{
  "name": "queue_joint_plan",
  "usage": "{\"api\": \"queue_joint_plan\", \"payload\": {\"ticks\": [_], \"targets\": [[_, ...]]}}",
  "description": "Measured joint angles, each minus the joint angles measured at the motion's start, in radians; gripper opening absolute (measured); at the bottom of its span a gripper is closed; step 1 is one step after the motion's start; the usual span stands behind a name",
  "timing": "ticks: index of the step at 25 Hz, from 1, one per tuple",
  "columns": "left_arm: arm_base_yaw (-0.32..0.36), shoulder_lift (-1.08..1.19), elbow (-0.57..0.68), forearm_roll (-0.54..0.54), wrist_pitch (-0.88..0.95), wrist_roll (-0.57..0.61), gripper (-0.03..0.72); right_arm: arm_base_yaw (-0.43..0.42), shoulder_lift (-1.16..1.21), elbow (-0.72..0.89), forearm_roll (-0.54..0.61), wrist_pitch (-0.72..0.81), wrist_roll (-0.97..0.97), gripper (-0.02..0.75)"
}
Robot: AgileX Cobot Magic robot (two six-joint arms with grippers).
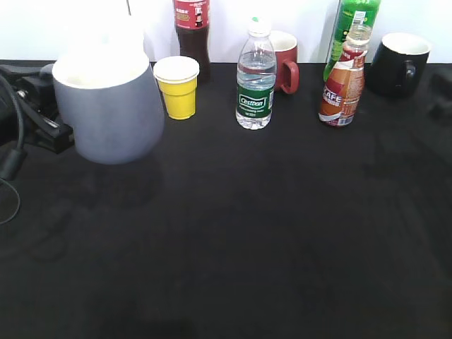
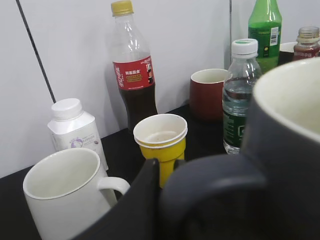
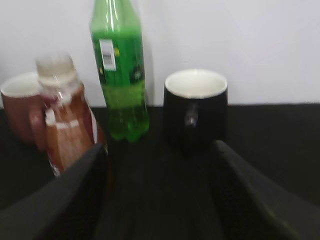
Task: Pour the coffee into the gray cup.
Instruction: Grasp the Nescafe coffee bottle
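I expect the coffee (image 1: 342,86) to flow straight into the gray cup when I tip the bottle, because the bottle's clear neck ends in an open rim (image 1: 361,30).
The gray cup (image 1: 109,109) is at the left in the exterior view, slightly tilted, its white inside empty. My left gripper (image 2: 170,172) is shut on its loop handle; the cup fills the right of the left wrist view (image 2: 285,150). The coffee (image 1: 344,81), a small bottle of brown liquid with a "CAFE" label, stands upright at the back right. In the right wrist view the coffee (image 3: 67,125) is just beyond the left finger of my right gripper (image 3: 157,150), which is open and empty. The right gripper does not show clearly in the exterior view.
Along the back stand a cola bottle (image 1: 192,28), a yellow paper cup (image 1: 179,88), a water bottle (image 1: 255,81), a red mug (image 1: 284,60), a green bottle (image 1: 351,28) and a black mug (image 1: 399,63). A white mug (image 2: 62,195) and a white bottle (image 2: 75,130) are near the left gripper.
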State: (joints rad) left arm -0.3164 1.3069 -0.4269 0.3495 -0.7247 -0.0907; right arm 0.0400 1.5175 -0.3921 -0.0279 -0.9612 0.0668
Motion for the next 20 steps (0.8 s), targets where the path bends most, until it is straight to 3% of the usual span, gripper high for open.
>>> {"api": "queue_joint_plan", "payload": {"ticks": [3,7,9,11,12,20], "targets": [[0.0,0.0,0.0,0.0,0.0,0.0,0.051,0.015,0.12,-0.001,0.002,-0.06,0.0,0.496],[0.0,0.0,0.0,-0.001,0.0,0.0,0.051,0.231,0.199,-0.069,0.097,-0.064,-0.023,0.472],[0.0,0.0,0.0,-0.001,0.0,0.0,0.051,0.297,0.238,-0.097,0.125,-0.101,-0.052,0.495],[0.0,0.0,0.0,-0.001,0.0,0.0,0.051,0.305,0.26,-0.099,0.173,-0.165,-0.046,0.634],[0.0,0.0,0.0,-0.001,0.0,0.0,0.051,0.305,0.268,-0.099,0.229,-0.169,-0.045,0.662],[0.0,0.0,0.0,-0.001,0.0,0.0,0.051,0.305,0.447,-0.268,0.267,-0.115,-0.129,0.671]]}}
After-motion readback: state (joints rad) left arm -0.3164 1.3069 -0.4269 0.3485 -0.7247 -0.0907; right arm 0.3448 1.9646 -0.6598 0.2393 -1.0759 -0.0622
